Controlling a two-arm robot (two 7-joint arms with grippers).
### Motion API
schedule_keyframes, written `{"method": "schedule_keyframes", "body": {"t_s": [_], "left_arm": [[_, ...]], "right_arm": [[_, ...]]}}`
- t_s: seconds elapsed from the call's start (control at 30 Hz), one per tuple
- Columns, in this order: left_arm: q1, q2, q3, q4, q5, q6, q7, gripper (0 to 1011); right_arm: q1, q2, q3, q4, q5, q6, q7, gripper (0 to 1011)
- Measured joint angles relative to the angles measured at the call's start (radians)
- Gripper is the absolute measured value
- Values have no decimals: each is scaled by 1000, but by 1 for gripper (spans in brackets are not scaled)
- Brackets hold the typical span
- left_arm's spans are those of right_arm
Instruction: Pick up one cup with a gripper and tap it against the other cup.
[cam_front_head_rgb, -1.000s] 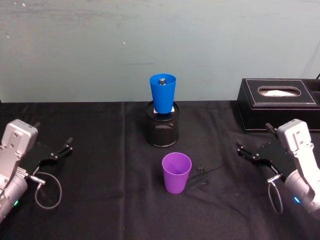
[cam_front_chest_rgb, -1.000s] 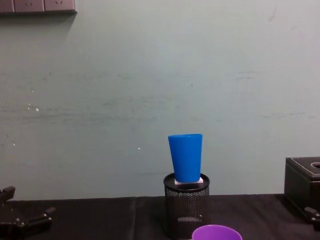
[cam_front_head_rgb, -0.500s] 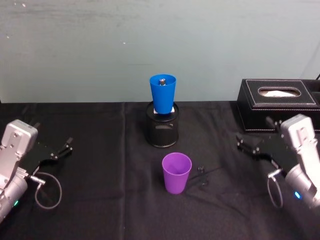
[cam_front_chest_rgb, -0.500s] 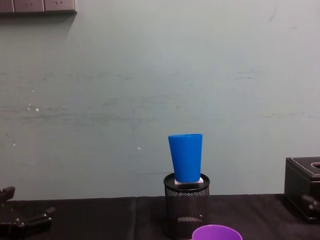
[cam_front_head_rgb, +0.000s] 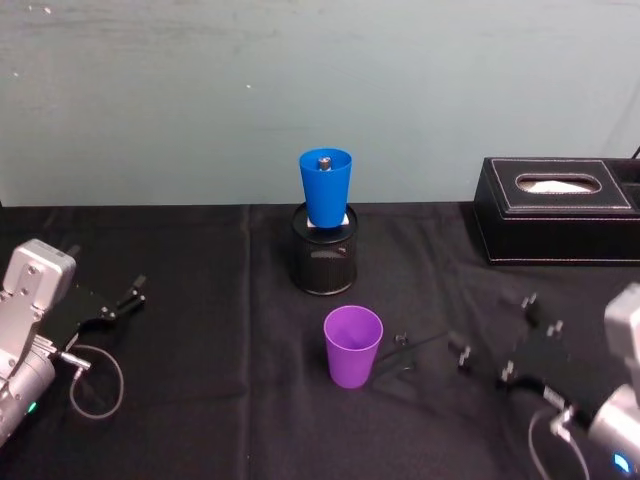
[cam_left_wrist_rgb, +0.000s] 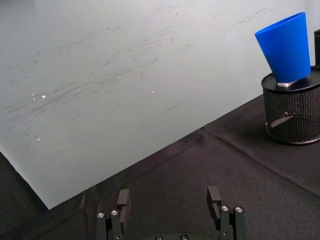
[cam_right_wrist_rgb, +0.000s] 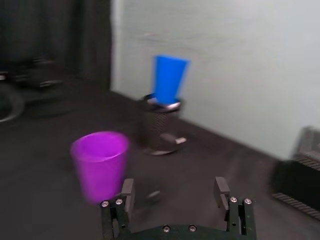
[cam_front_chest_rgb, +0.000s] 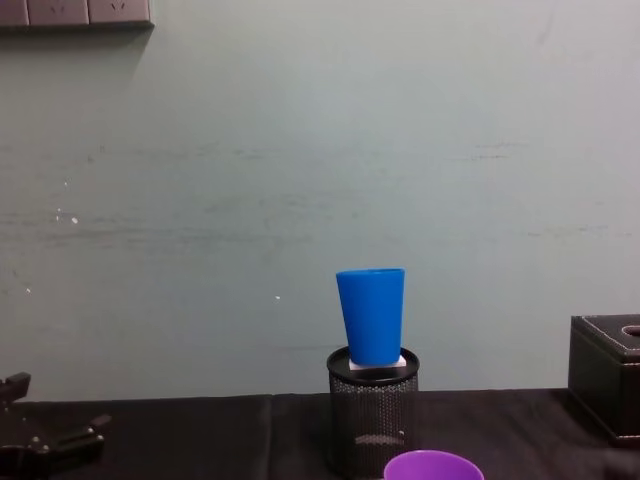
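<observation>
The blue cup (cam_front_chest_rgb: 372, 316) has its base flat on the pen holder, so I expect the blue cup to stay standing when I tap the purple cup against it.
The purple cup (cam_front_head_rgb: 353, 346) stands upright on the black cloth at the centre front, also seen as the purple cup (cam_right_wrist_rgb: 100, 165) in the right wrist view. The blue cup (cam_front_head_rgb: 326, 187) sits upright on top of a black wire-mesh pen holder (cam_front_head_rgb: 324, 262) behind it. My right gripper (cam_front_head_rgb: 495, 330) hangs low to the right of the purple cup, well apart from it, open and holding nothing (cam_right_wrist_rgb: 173, 190). Far out at the table's left, my left gripper (cam_front_head_rgb: 128, 297) rests open and empty (cam_left_wrist_rgb: 168, 200).
A black tissue box (cam_front_head_rgb: 556, 209) stands at the back right. A small dark item (cam_front_head_rgb: 402, 340) lies on the cloth just right of the purple cup. A grey cable loop (cam_front_head_rgb: 98, 380) lies by the left arm. A pale wall runs behind the table.
My right gripper has swung from beside the tissue box down and inward, toward the front of the table and nearer the purple cup. The cups and left arm have not moved.
</observation>
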Motion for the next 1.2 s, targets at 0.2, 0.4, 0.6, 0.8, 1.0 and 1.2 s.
{"method": "schedule_keyframes", "body": {"t_s": [0.2,0.4,0.6,0.8,1.0,1.2], "left_arm": [[0,0,0,0,0,0,0,1000],[0,0,0,0,0,0,0,1000],[0,0,0,0,0,0,0,1000],[0,0,0,0,0,0,0,1000],[0,0,0,0,0,0,0,1000],[0,0,0,0,0,0,0,1000]], "right_arm": [[-16,12,-27,-4,46,-13,132,1003],[24,-24,-58,9,73,37,213,1003],[91,-83,-85,57,63,103,232,1003],[146,-136,-105,104,16,130,231,1003],[193,-184,-123,154,-48,129,212,1002],[223,-225,-128,198,-85,116,199,1003]]}}
